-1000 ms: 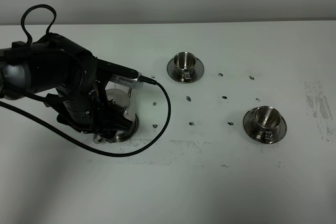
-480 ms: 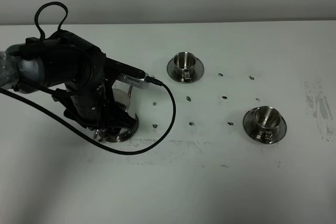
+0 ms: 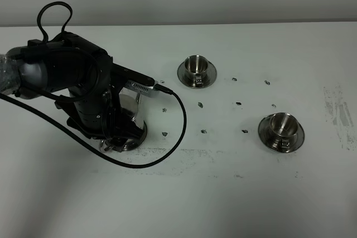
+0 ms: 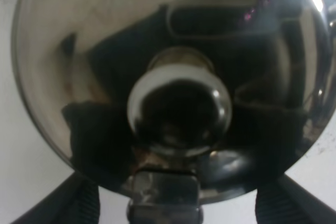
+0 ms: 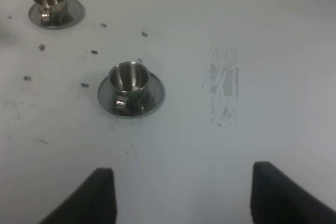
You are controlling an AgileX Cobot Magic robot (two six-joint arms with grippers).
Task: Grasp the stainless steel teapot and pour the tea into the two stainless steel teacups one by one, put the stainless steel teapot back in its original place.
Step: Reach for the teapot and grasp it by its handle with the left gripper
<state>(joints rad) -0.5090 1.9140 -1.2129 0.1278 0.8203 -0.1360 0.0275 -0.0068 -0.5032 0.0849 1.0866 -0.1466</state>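
The domed lid [image 4: 178,77] will stay closed when the robot tips the teapot to pour, because a square metal block [image 4: 165,192] connects the lid's rim to the teapot's handle.
The stainless steel teapot [image 3: 129,107] stands at the table's left on its round steel tray [image 3: 137,137], mostly hidden under my left arm [image 3: 78,82]. In the left wrist view its domed lid and knob [image 4: 178,109] fill the picture. My left gripper [image 4: 176,211] hangs open just above it, with one dark finger [image 4: 79,203] on each side of the loop handle [image 4: 165,195]. The two stainless steel teacups sit on saucers, one far [image 3: 196,71] [image 5: 51,3] and one nearer on the right [image 3: 281,131] [image 5: 130,88]. My right gripper [image 5: 184,198] is open and holds nothing, well short of the nearer cup.
A black cable [image 3: 181,121] loops from the left arm over the table beside the teapot. Small dark specks [image 3: 239,104] dot the white tabletop between the cups. A scuffed grey patch [image 3: 337,110] marks the right side.
The left arm has shifted right and settled over the teapot. In the last half second it barely moved. The cups have stayed put.
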